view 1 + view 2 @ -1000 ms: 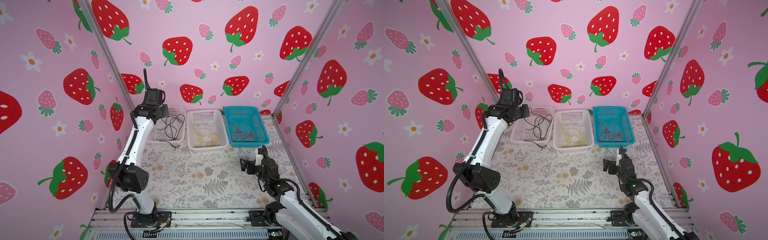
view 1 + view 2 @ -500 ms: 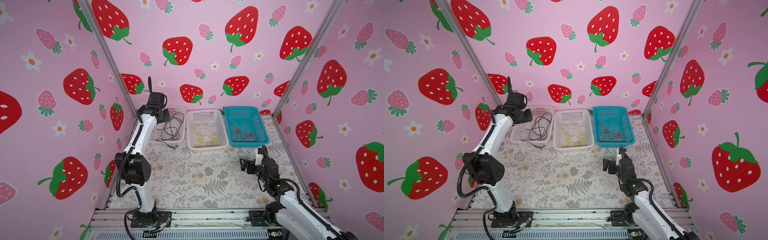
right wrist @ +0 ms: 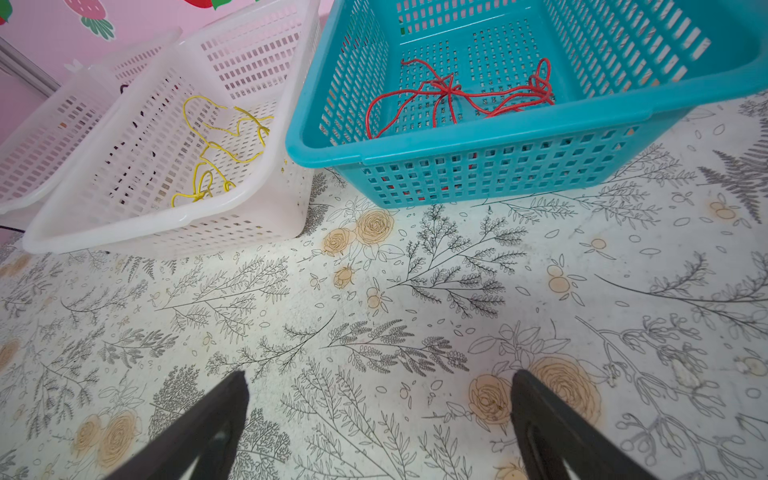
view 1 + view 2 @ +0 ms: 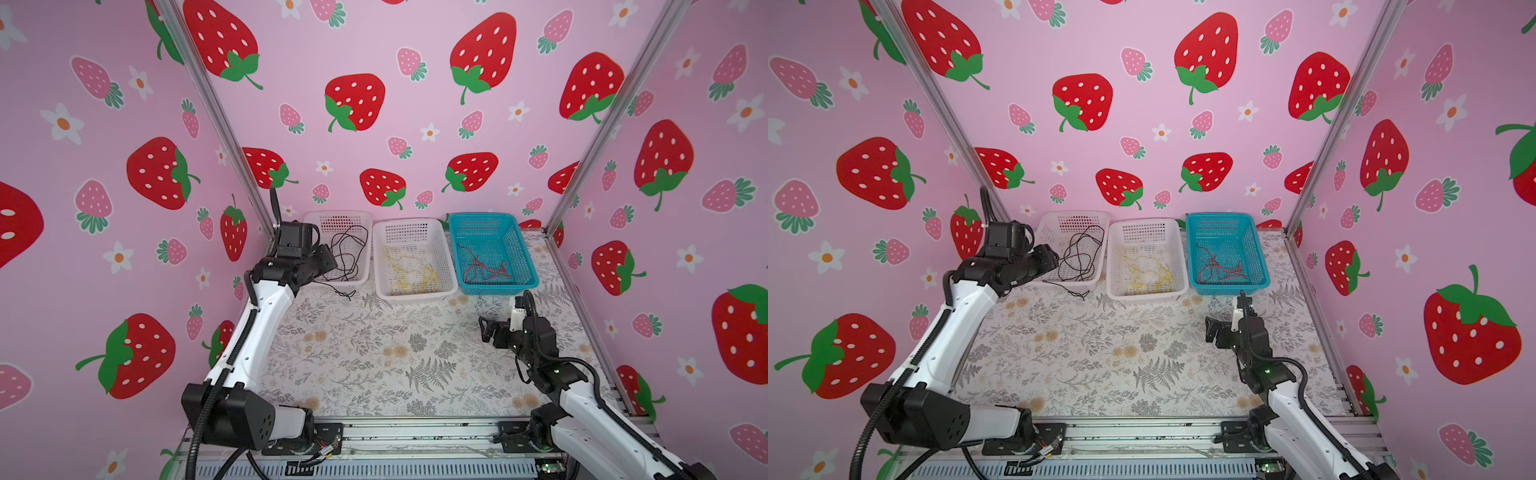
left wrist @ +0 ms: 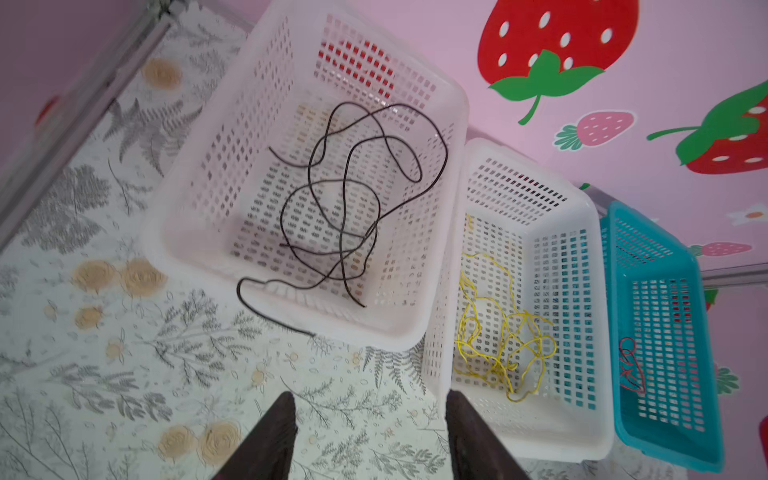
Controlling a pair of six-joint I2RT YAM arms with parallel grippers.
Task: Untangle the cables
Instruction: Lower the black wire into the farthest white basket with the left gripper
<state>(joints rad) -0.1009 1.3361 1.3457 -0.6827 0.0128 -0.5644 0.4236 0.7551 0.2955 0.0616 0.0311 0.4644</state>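
The black cable hangs loose over its basket's front rim, in front of my left gripper's open fingers, so I keep moving there until they are on both sides of it.
The cables lie apart in three baskets. The black cable is looped in the left white basket, and one end trails over the front rim onto the table. A yellow cable fills the middle white basket. A red cable lies in the blue basket. My left gripper hovers at the left basket's near left corner, open and empty. My right gripper stands open over the table, short of the blue basket.
The three baskets stand side by side against the back wall. A floral cloth covers the table in front of them. Pink strawberry walls and metal posts close in the left, right and back sides.
My left arm has folded down and drawn back from above the left basket to its near left corner, and its jaws have opened. The right arm has stayed still.
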